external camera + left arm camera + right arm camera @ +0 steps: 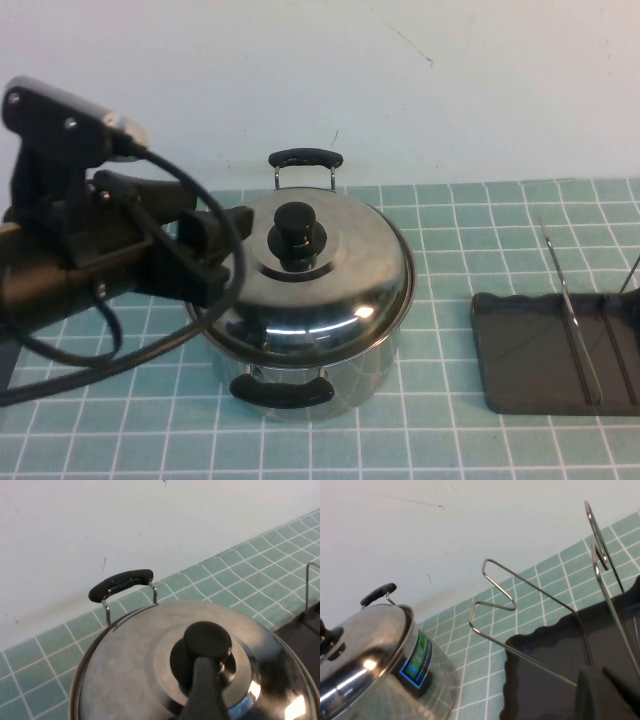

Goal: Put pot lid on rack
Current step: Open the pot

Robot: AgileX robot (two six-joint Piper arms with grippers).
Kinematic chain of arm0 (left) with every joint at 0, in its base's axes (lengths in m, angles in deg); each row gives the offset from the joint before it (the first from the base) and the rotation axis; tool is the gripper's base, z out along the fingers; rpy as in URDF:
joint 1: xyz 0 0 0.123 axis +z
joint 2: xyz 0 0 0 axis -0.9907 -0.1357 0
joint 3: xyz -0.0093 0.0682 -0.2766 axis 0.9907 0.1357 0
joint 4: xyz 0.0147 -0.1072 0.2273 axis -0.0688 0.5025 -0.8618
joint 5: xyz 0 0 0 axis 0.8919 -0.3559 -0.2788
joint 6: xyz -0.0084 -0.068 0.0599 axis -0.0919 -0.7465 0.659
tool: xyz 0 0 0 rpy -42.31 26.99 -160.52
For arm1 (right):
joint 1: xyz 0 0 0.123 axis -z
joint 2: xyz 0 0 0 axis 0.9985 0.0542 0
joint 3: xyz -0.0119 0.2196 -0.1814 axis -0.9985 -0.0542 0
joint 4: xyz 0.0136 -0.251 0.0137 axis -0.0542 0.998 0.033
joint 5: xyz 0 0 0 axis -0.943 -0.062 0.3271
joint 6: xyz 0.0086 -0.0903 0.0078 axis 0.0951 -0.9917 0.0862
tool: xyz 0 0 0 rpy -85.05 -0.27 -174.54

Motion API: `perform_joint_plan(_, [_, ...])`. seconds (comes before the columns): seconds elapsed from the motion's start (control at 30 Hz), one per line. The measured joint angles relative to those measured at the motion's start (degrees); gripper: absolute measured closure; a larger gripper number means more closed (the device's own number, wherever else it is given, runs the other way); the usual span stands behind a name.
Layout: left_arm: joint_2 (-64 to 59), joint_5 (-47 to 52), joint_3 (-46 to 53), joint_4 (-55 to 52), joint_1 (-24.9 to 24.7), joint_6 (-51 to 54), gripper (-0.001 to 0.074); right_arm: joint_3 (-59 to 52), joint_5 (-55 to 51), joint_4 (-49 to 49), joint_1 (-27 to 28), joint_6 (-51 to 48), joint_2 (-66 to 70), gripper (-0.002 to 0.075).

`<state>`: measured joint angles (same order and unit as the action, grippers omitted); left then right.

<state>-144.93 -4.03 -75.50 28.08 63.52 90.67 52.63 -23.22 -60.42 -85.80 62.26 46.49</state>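
My gripper will lift the knob of the pot lid (312,270), and the lid should come off and leave the pot standing, because the lid's edge just rests on the pot's rim (300,364).
The pot lid (320,265), shiny steel with a black knob (296,230), sits on the steel pot (330,375) mid-table. My left gripper (222,248) is open at the lid's left edge, level with the lid and apart from the knob. In the left wrist view one of its fingers (200,692) shows just in front of the knob (206,641). The dark rack (545,350) with wire dividers (570,310) lies at the right. My right gripper (598,674) hovers over the rack's tray (540,675), slightly open and empty; it is outside the high view.
The pot's two black handles stand at the far side (305,158) and the near side (282,390). A white wall (400,80) closes the back. The teal tiled tabletop (445,300) lies between pot and rack. The left arm's cable (150,345) loops beside the pot.
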Motion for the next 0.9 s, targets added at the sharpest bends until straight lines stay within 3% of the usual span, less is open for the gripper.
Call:
perform_joint_plan(0.1, [-4.2, -6.4, -1.1, 0.4, -4.4, 1.0, 0.0225, 0.0, 0.0, 0.0, 0.0, -0.1, 0.0, 0.0728])
perform_joint_plan(0.23, [-8.9, -14.1, -2.2, 1.8, -9.2, 1.7, 0.0183, 0.0, 0.0, 0.0, 0.0, -0.5, 0.0, 0.0728])
perform_joint_plan(0.5, [-17.6, -23.6, -4.5, 2.5, -14.7, 1.9, 0.0174, 0.0, 0.0, 0.0, 0.0, -0.7, 0.0, 0.0728])
perform_joint_plan(0.9, [-24.5, -28.7, -5.3, 3.5, -15.2, -4.5, 0.0192, 0.0, 0.0, 0.0, 0.0, -1.1, 0.0, 0.0728])
